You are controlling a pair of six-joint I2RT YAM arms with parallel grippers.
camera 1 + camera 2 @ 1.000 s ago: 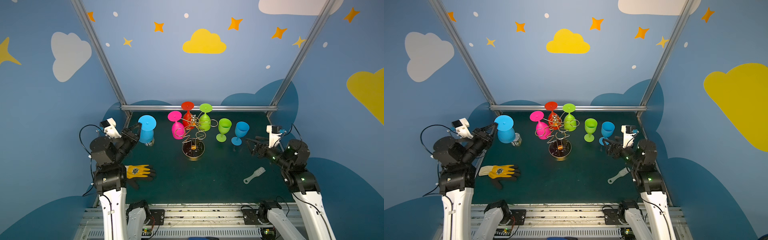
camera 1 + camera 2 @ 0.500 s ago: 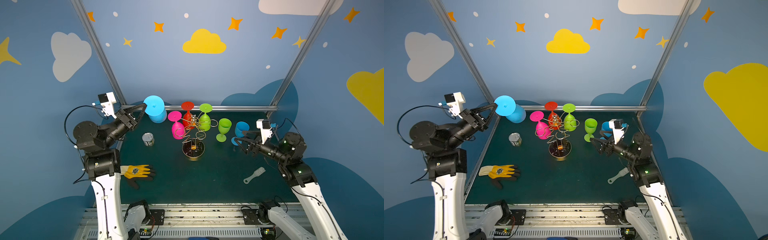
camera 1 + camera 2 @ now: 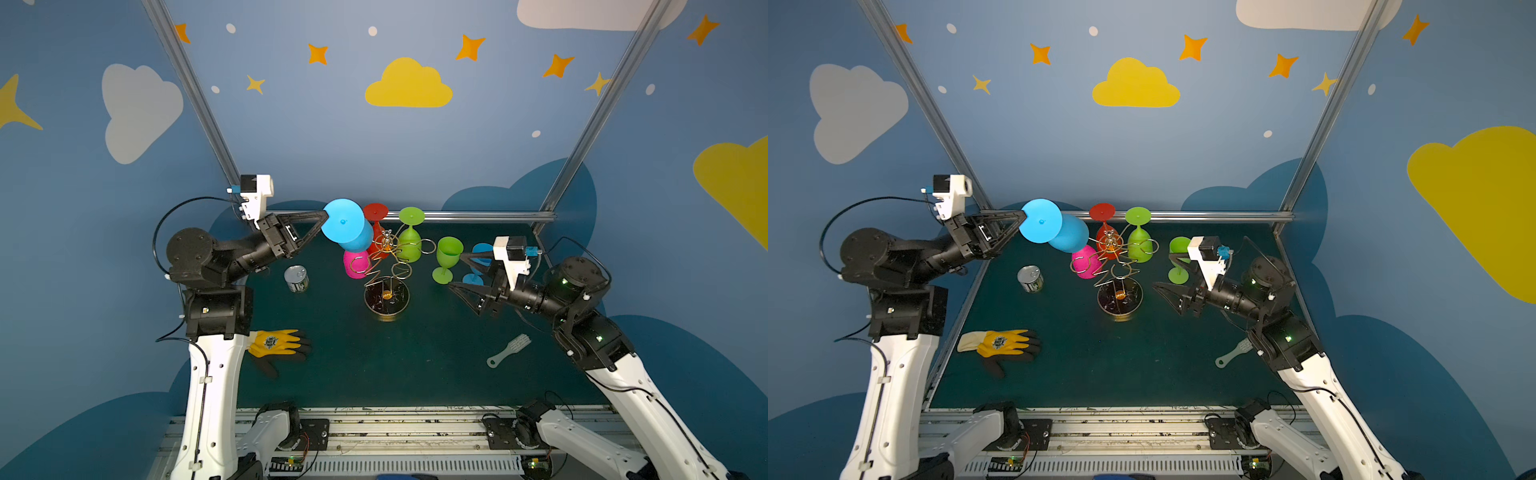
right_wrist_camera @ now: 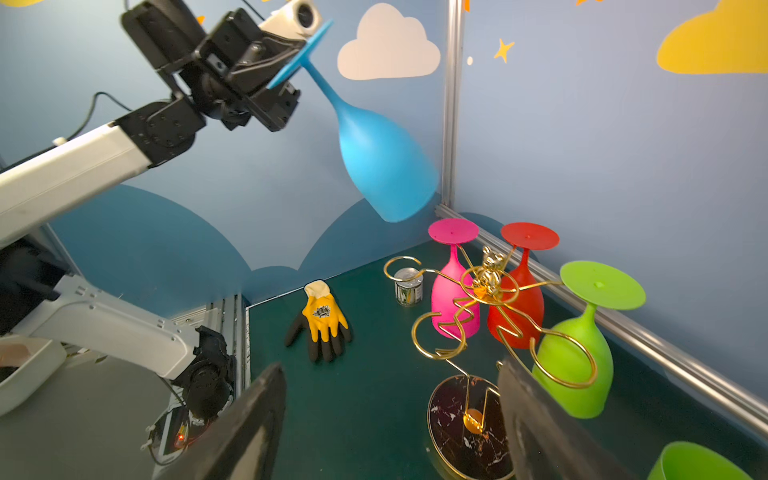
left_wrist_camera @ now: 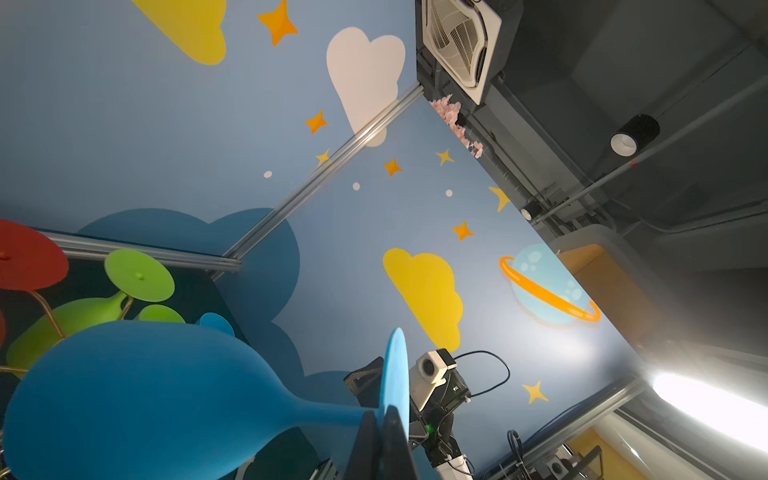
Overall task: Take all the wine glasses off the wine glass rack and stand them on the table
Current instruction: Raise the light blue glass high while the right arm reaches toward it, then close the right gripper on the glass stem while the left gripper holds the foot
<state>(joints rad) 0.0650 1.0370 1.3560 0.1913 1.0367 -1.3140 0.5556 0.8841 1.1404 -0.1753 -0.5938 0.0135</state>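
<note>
With the blue wine glass's bowl (image 3: 358,238) hanging free, my left gripper should carry on toward my open right gripper (image 3: 458,271) and release once that gripper holds the bowl.
A blue wine glass (image 3: 356,237) (image 3: 1073,233) (image 4: 382,162) hangs tilted in the air, bowl down, above the left side of the wine glass rack. My left gripper (image 3: 326,216) (image 3: 1022,216) (image 5: 380,413) is shut on the edge of its round foot. The gold wire wine glass rack (image 3: 388,266) (image 3: 1119,270) (image 4: 486,282) carries a pink glass (image 3: 355,264) (image 4: 453,299), a red glass (image 3: 375,212) (image 4: 519,307) and a green glass (image 3: 409,243) (image 4: 573,365), all upside down. My right gripper (image 3: 455,270) (image 3: 1163,270) (image 4: 390,365) is open and empty, just right of the rack's dark base.
A green glass (image 3: 449,251) and a blue glass (image 3: 478,253) stand upright right of the rack, by my right gripper. A small tin can (image 3: 296,278) stands left of the rack. A yellow glove (image 3: 276,343) lies front left, a grey brush (image 3: 509,351) front right.
My left gripper has carried the blue glass up from beside the can and rightward to the rack. My right gripper has risen and moved left toward the rack, staying open.
</note>
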